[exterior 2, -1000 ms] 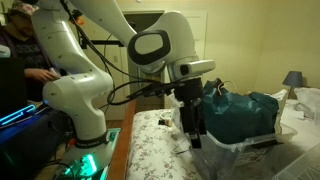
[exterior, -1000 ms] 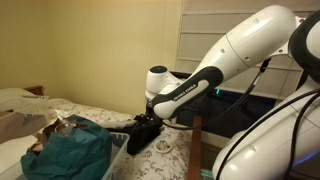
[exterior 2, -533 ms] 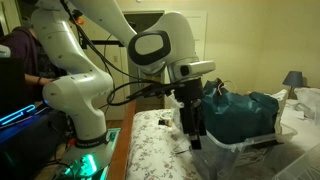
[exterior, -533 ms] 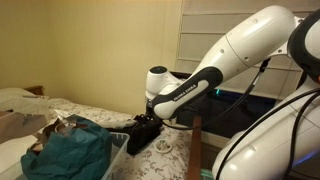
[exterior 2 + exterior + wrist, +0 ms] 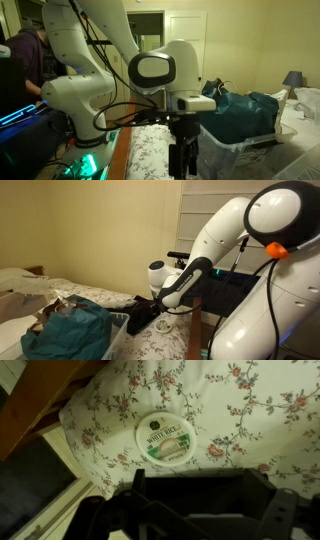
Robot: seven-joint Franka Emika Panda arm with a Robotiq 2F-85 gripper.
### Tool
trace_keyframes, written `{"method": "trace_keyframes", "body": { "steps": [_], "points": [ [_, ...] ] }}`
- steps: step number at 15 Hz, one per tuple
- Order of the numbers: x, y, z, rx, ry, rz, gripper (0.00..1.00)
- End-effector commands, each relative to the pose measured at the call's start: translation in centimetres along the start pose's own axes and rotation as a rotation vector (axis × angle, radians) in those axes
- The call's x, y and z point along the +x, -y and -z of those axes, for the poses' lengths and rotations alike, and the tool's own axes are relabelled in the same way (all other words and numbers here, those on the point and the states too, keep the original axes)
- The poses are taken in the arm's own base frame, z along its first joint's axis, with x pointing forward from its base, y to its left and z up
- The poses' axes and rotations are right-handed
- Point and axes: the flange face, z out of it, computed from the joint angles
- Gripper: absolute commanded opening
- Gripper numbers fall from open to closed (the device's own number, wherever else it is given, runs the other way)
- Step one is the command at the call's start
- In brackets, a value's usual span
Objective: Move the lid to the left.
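I should keep lowering my gripper toward the lid, which lies clear on the floral bedsheet beside my wide-open fingers, until the fingers straddle its rim.
The lid is round and white with a green label, and lies flat on the floral bedsheet near the bed's corner. It shows as a small white disc in an exterior view. My gripper hangs above the sheet just beside the lid, jaws spread wide with nothing between them. In both exterior views the gripper points down at the bed's edge. The lid is hidden behind the gripper in the exterior view that shows the arm's base.
A clear plastic bin with a teal bag stands on the bed beside the gripper. The wooden bed frame runs along the sheet's edge. A person stands behind the arm's base.
The arm has swung and its elbow has risen. The gripper has moved away from the bin toward the bed's edge and lower. The lid has not moved.
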Motion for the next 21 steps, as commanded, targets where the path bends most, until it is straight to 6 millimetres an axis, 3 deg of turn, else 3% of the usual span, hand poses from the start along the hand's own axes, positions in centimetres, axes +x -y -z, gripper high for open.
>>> {"method": "trace_keyframes", "body": {
  "steps": [1, 8, 14, 15, 16, 18, 21],
  "points": [
    [0.3, 1.8, -4.8, -0.032, 0.036, -0.052, 1.0],
    [2.0, 5.3, -11.3, -0.121, 0.037, -0.269, 1.0],
    [1.7, 7.8, -17.8, -0.148, 0.049, -0.384, 1.0],
    [1.4, 8.3, -18.4, -0.127, 0.077, -0.377, 1.0],
    [1.2, 7.4, -16.5, -0.141, 0.076, -0.368, 1.0],
    [1.0, 8.1, -18.0, -0.134, 0.088, -0.359, 1.0],
    [1.1, 8.2, -18.5, -0.135, 0.09, -0.357, 1.0]
  ]
}}
